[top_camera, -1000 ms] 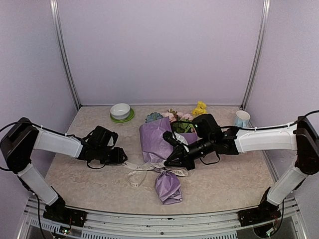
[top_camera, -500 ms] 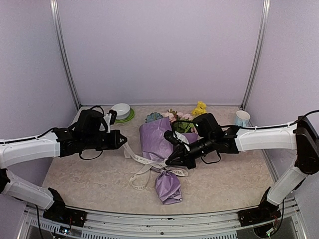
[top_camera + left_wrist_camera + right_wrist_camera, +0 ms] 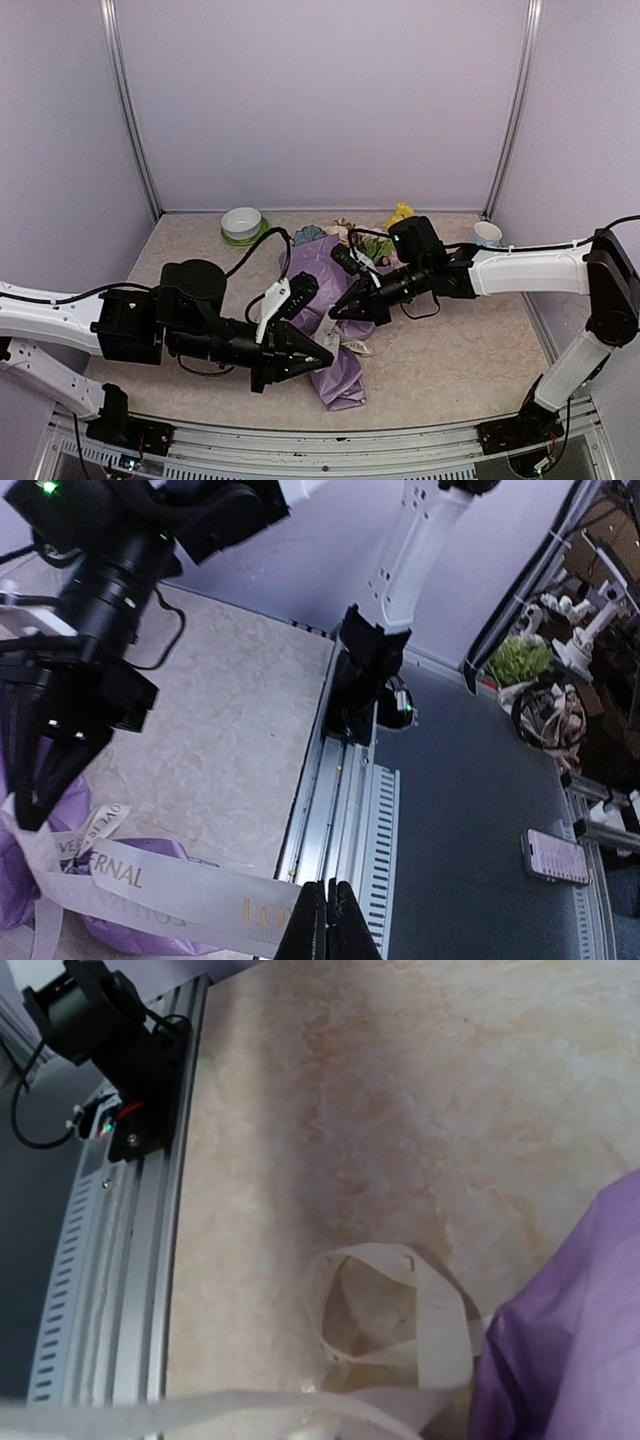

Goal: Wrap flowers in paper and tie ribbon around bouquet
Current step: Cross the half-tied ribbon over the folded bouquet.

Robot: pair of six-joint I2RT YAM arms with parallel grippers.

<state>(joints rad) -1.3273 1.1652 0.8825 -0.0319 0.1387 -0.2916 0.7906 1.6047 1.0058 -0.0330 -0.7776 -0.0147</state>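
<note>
My left gripper should keep pulling the ribbon's end across the paper and let go near the front bar (image 3: 410,436), as my right gripper is holding the ribbon at the cone (image 3: 327,326).
The bouquet (image 3: 308,268) lies mid-table as a cone of lilac paper (image 3: 575,1300), its narrow end (image 3: 342,380) nearest the front edge. Pink, blue and yellow flowers (image 3: 347,236) show at the far, wide end. The cream ribbon (image 3: 150,885) with printed letters runs across the cone. My left gripper (image 3: 327,920) is shut on the ribbon's end, high over the front of the table (image 3: 322,358). My right gripper (image 3: 335,313) points down at the cone's middle, shut on another stretch of ribbon. A slack ribbon loop (image 3: 400,1310) lies on the table beside the paper.
A white bowl on a green plate (image 3: 242,223) stands at the back left and a pale cup (image 3: 487,234) at the back right. The metal rail (image 3: 350,790) and the right arm's base (image 3: 365,680) line the front edge. Two upright posts flank the back wall.
My left arm has swung from the left side across to the front centre, closing on the ribbon's end and drawing it along. My right gripper has lifted slightly toward the back.
</note>
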